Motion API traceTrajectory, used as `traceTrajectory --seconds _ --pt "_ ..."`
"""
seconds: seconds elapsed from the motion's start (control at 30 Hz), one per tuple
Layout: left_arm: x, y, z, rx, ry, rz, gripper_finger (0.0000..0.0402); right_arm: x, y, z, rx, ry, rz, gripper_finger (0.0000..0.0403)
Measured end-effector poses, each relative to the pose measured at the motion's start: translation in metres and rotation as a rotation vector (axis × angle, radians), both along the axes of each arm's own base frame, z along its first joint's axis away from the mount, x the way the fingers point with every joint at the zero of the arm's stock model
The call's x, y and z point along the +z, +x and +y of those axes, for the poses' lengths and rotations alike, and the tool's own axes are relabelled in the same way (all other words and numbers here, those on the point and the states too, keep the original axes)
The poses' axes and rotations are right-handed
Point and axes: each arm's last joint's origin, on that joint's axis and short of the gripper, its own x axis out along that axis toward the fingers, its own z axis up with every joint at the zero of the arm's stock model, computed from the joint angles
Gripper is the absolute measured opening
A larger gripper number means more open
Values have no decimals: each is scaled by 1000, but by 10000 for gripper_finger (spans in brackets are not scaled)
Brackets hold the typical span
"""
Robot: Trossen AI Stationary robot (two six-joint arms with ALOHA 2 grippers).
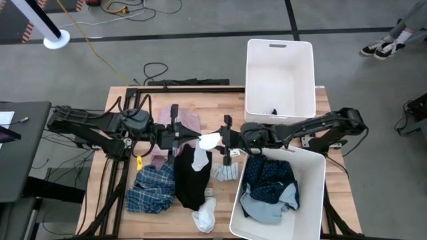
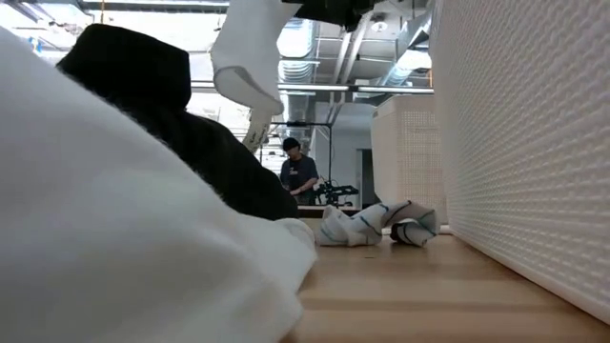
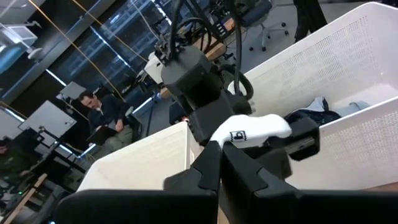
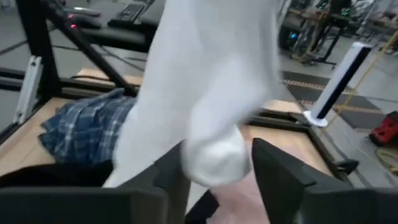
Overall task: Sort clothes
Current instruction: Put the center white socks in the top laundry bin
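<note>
My left gripper is holding the white sock (image 1: 209, 141) back from the far bin, so it should open, leave the sock to my right gripper and pick up the striped socks (image 1: 226, 172).
A white sock (image 1: 208, 142) hangs above the table's middle, between my two grippers. My left gripper (image 1: 195, 139) comes from the left, shut at one end of the sock. My right gripper (image 1: 221, 141) comes from the right, open around the sock's other part. On the table below lie a black garment (image 1: 190, 183), a blue plaid shirt (image 1: 150, 190), a pink garment (image 1: 188, 121), striped socks (image 1: 225, 172) and another white sock (image 1: 205, 217). A navy patterned garment (image 1: 267, 177) lies in the near bin. My left gripper has the sock's end (image 3: 225, 138) right at its shut fingertips (image 3: 211, 163), coming level from the table's left. My own fingers hide the exact place of contact. The sock runs away from the tips toward the other gripper, clear of the table. My right gripper has the sock's rounded part (image 4: 214, 155) between its two open fingers (image 4: 280, 171), not yet pinched, coming level from the table's right. The rest of the sock drapes down past the fingers (image 2: 246, 71), lifted clear of the black garment.
Two white plastic bins stand at the right: the far one (image 1: 253, 80) holds one small dark item, and the near one (image 1: 313, 200) holds navy and light blue clothes. A person sits in the room beyond the table (image 2: 297, 171).
</note>
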Motion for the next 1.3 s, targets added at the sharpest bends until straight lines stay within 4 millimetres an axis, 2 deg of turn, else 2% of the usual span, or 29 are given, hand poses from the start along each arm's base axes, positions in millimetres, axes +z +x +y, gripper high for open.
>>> traceTrajectory --seconds 0.1,0.27,0.3,0.43,0.53,0.8,1.03,1.13,1.3 --pt "0 0 0 1 -9 -1 1 3 0 -4 -17 0 -20 129" --pt "0 0 0 1 -20 0 1 4 0 -6 -18 -34 -31 23" --pt "0 0 0 1 -21 1 1 5 0 -6 -16 -46 -35 13" --pt "-2 0 0 3 -29 18 4 13 1 -6 -21 -61 -11 11" --pt "-4 -1 0 16 -39 38 22 28 2 -7 -67 -104 23 4" --pt "-9 -10 6 80 -87 117 125 81 -8 -12 -201 -202 83 1" --pt "-15 -16 14 131 -147 197 200 115 -29 -22 -389 -260 178 1" --pt "-22 -16 16 149 -166 238 212 130 -42 -29 -466 -252 185 0" --pt "-42 -12 16 121 -185 300 214 140 -65 -49 -579 -203 212 0"
